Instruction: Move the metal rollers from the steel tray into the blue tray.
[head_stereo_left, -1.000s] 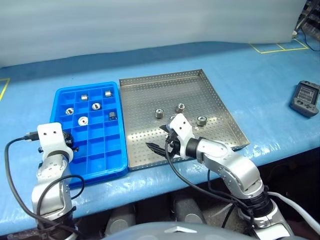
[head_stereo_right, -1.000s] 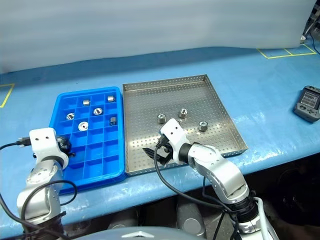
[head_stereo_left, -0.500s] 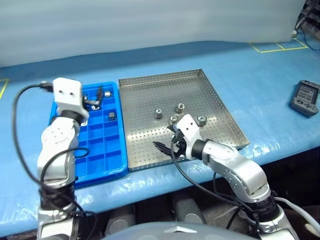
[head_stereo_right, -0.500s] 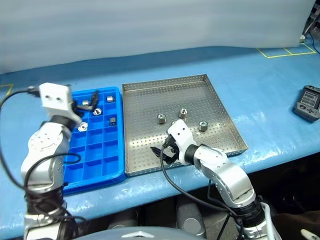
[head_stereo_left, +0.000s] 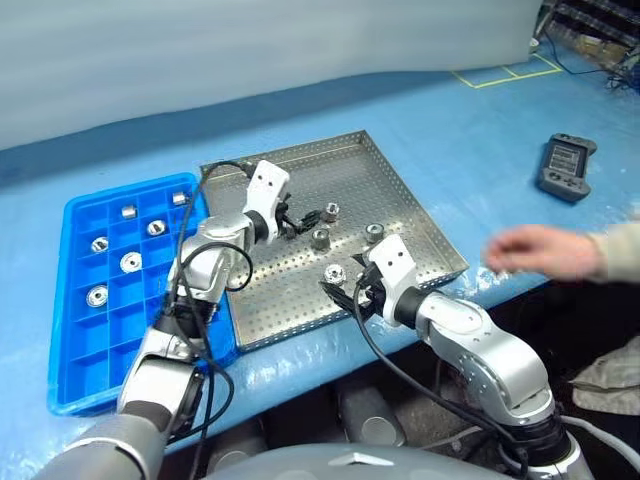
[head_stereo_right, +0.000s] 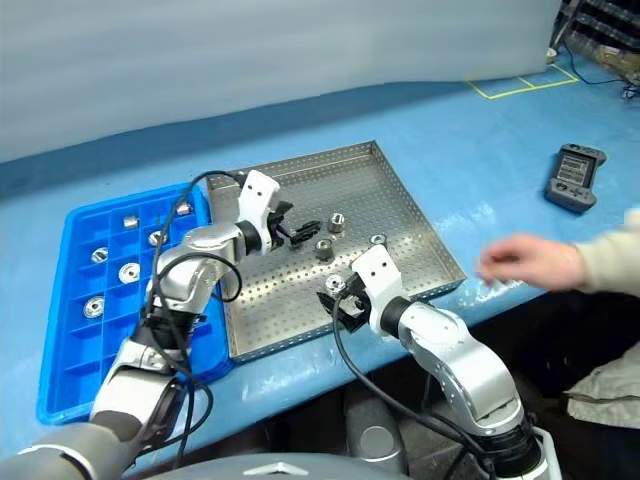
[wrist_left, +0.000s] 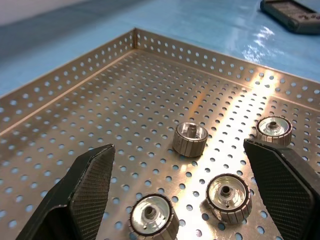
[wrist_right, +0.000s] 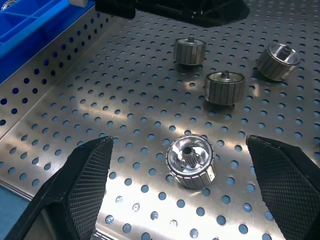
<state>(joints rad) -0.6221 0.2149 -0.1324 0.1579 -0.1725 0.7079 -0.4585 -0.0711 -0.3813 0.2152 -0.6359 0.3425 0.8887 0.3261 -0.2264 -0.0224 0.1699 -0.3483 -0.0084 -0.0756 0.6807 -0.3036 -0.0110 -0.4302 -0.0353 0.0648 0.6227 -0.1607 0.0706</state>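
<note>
The roller (wrist_left: 152, 218) under my left gripper is upright with a gap to the next roller, so I should keep going down until my fingers are on both sides of it, then close them.
The steel tray (head_stereo_left: 400, 200) lies in the middle of the blue table, with several metal rollers in it, such as roller (head_stereo_left: 320, 238) and roller (head_stereo_left: 376, 232). My left gripper (head_stereo_left: 300, 218) hovers open and empty over the tray's middle, its fingers (wrist_left: 92, 185) spread before the rollers (wrist_left: 190, 139). My right gripper (head_stereo_left: 340, 293) is open just in front of the nearest roller (wrist_right: 190, 161), nothing between its fingers (wrist_right: 280, 170). The blue tray (head_stereo_left: 70, 340) sits left of the steel tray, with several rollers (head_stereo_left: 130, 262) in its far cells.
A person's hand (head_stereo_left: 540, 250) with a light sleeve reaches in over the table's front edge at the right. A dark handheld device (head_stereo_left: 567, 165) lies further back on the right. Cables hang from both wrists.
The camera has swung right. My left gripper has swept from the blue tray over into the steel tray. The right gripper has moved a little sideways. A person's hand has come in at the right.
</note>
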